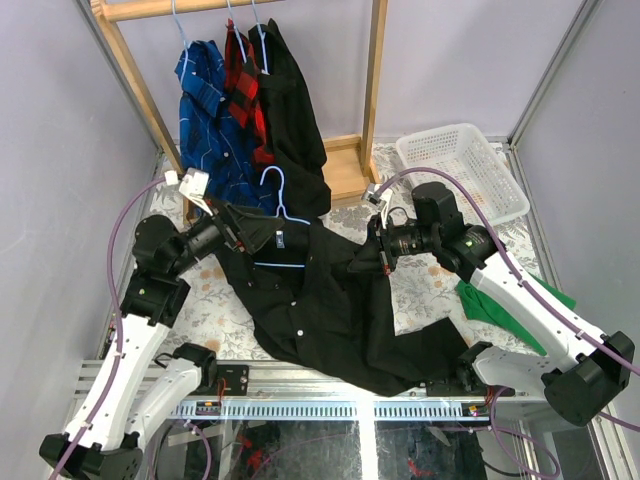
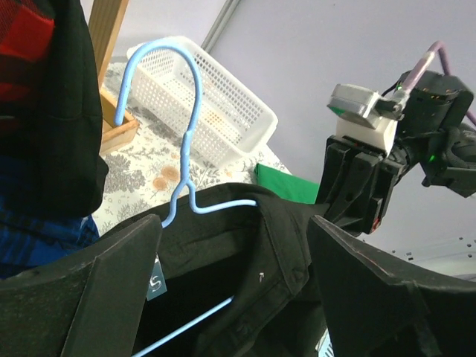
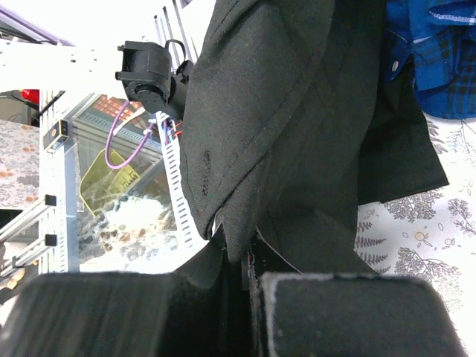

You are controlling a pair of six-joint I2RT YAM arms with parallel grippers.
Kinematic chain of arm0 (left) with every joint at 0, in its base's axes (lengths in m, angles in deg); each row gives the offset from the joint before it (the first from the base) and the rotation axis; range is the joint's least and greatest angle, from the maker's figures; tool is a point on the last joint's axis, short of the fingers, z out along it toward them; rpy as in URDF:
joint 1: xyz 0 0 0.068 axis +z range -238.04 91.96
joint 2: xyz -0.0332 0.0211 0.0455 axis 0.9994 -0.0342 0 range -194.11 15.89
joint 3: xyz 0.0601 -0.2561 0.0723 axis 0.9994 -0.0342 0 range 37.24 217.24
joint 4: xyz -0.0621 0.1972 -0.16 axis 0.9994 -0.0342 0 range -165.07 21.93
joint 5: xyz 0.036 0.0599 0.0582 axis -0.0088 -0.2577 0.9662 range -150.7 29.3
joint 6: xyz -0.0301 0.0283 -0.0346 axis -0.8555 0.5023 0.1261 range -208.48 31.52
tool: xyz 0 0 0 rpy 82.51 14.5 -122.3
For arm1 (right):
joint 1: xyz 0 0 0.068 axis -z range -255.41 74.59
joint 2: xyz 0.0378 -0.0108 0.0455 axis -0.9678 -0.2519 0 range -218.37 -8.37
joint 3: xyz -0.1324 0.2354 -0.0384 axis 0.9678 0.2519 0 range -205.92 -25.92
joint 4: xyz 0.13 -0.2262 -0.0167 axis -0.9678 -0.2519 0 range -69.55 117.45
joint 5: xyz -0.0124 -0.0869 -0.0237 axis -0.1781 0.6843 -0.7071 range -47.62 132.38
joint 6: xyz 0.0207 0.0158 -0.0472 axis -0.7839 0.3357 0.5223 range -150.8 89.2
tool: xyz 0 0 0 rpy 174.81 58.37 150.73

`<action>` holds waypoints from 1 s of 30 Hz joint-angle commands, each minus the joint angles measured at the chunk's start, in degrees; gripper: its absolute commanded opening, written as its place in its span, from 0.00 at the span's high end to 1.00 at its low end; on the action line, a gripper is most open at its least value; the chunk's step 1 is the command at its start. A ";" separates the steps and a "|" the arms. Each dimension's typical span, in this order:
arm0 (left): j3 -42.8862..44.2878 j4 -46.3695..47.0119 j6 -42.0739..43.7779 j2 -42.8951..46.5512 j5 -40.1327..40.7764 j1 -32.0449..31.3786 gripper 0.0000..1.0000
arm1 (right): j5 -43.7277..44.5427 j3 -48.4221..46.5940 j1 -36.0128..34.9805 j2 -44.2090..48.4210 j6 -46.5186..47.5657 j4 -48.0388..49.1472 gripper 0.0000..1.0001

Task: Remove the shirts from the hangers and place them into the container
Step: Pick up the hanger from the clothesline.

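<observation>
My left gripper should hold the hanger's neck while my right gripper works the shirt's shoulder free, because the hanger's arm is still inside the black shirt's shoulder.
A black shirt lies spread on the table, one side lifted by my right gripper, with a light-blue wire hanger still inside its collar. My left gripper is open, its jaws standing either side of the collar and the hanger's wire without pinching them. My right gripper is shut on a fold of the black shirt. A blue plaid shirt, a red-and-black plaid shirt and another black shirt hang on hangers on the rack. The white container sits at the back right.
The wooden rack stands at the back, its base beside the basket. A flat green cloth lies on the table under my right arm. Grey walls close in on both sides.
</observation>
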 commanded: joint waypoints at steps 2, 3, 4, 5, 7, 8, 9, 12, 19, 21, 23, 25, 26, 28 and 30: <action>-0.31 1.94 1.91 -1.85 4.25 -2.87 0.28 | -3.83 -1.68 0.07 1.12 -1.67 2.44 1.00; -0.16 1.72 2.05 -2.47 6.59 -3.91 0.29 | -3.78 -1.64 0.03 0.96 -0.93 1.98 1.00; -0.01 1.76 1.98 -3.02 8.62 -4.99 0.29 | -3.64 -1.61 0.07 0.79 -0.57 1.88 1.00; 0.15 1.85 1.98 -3.77 10.79 -6.10 0.30 | -3.44 -1.61 0.03 0.68 -0.49 2.17 1.00; 0.54 1.84 1.93 -4.90 14.21 -7.66 0.31 | -3.76 -1.42 0.07 0.68 -0.78 3.13 1.00; 0.71 1.93 1.69 -5.56 16.09 -8.33 0.31 | -3.95 -1.52 0.07 0.72 -0.76 3.33 1.00; 1.06 1.95 1.72 -6.32 17.22 -8.82 0.31 | -4.08 -1.77 0.06 0.76 -0.50 3.02 1.00; 3.52 0.11 2.65 -7.68 19.75 -9.74 0.33 | -3.51 -2.79 0.06 0.81 1.52 0.88 1.00; 6.49 -2.31 3.57 -8.60 23.33 -9.91 0.15 | -2.59 -2.94 0.05 1.42 2.93 -1.08 1.00; 7.83 -4.62 1.95 -9.68 24.47 -9.91 0.03 | -2.49 -2.95 0.05 1.75 2.87 -0.94 1.00; 8.88 -6.96 0.69 -10.64 25.54 -9.89 0.00 | -1.99 -2.92 0.02 2.29 2.90 -0.96 1.00; 10.00 -10.17 -2.58 -11.18 29.04 -9.87 0.00 | -1.40 -2.68 0.07 2.91 3.03 -0.81 1.00; 10.63 -12.24 -4.32 -11.35 31.13 -9.83 0.00 | -1.06 -2.63 0.05 3.11 3.03 -0.72 1.00; 10.40 -12.58 -6.44 -10.47 34.00 -9.78 0.00 | -0.94 -2.57 0.06 3.26 2.83 -0.48 0.99; 7.32 -7.84 -5.15 -8.49 31.18 -9.79 0.00 | -0.95 -2.60 0.07 3.16 2.39 -0.11 0.99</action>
